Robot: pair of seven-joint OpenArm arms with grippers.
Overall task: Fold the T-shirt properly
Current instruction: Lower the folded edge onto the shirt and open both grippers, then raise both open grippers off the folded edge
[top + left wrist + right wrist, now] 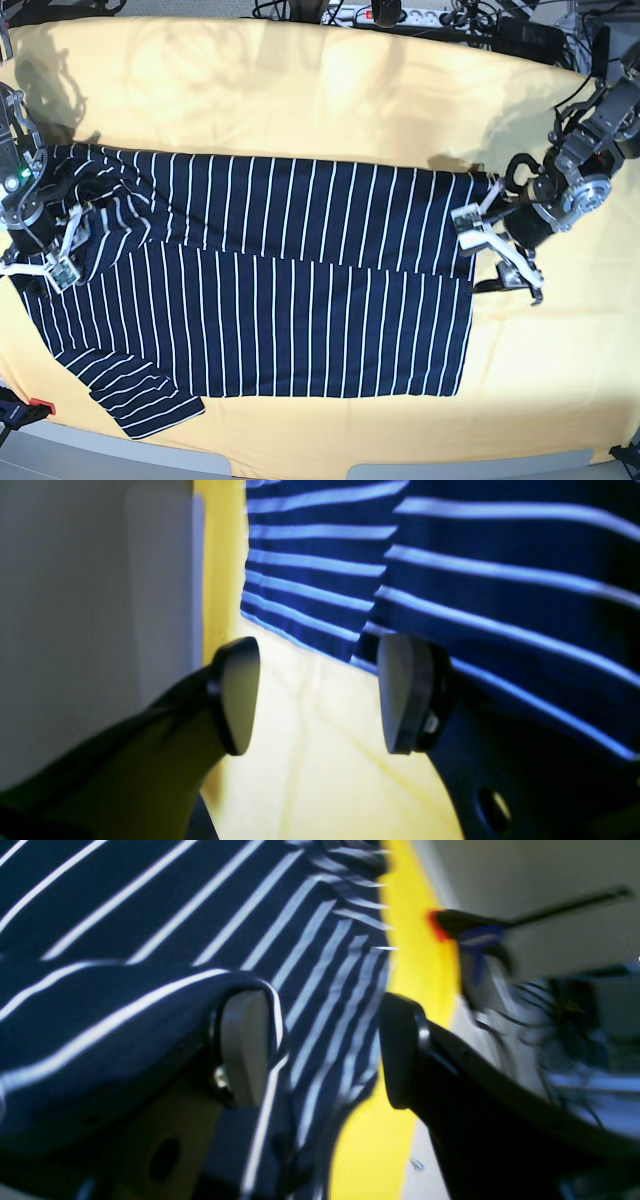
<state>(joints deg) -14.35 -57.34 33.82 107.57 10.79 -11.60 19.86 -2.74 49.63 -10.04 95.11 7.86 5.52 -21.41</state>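
Observation:
Next, I back my right gripper out and grip the band's end corner (62, 152) to pull the fold straight, because the upper band lies bunched (112, 208) beside that gripper.
The navy T-shirt (280, 300) with white pinstripes lies spread on the yellow cloth (300, 90), its upper band laid over the lower part. My left gripper (487, 250) is at the shirt's right edge. In the left wrist view it (322, 695) is open: yellow cloth shows between the fingers, and the shirt's edge (450, 580) lies beneath the right finger (405, 695). My right gripper (62, 255) is at the shirt's left end. In the right wrist view it (320, 1050) is open, striped fabric (125, 915) lying behind its left finger (245, 1040) and between the fingers.
Cables and a power strip (400, 12) run along the table's back edge. A red-tipped clamp (440, 922) sits at the table edge beyond the right gripper. One sleeve (140, 400) reaches toward the grey front edge (100, 450).

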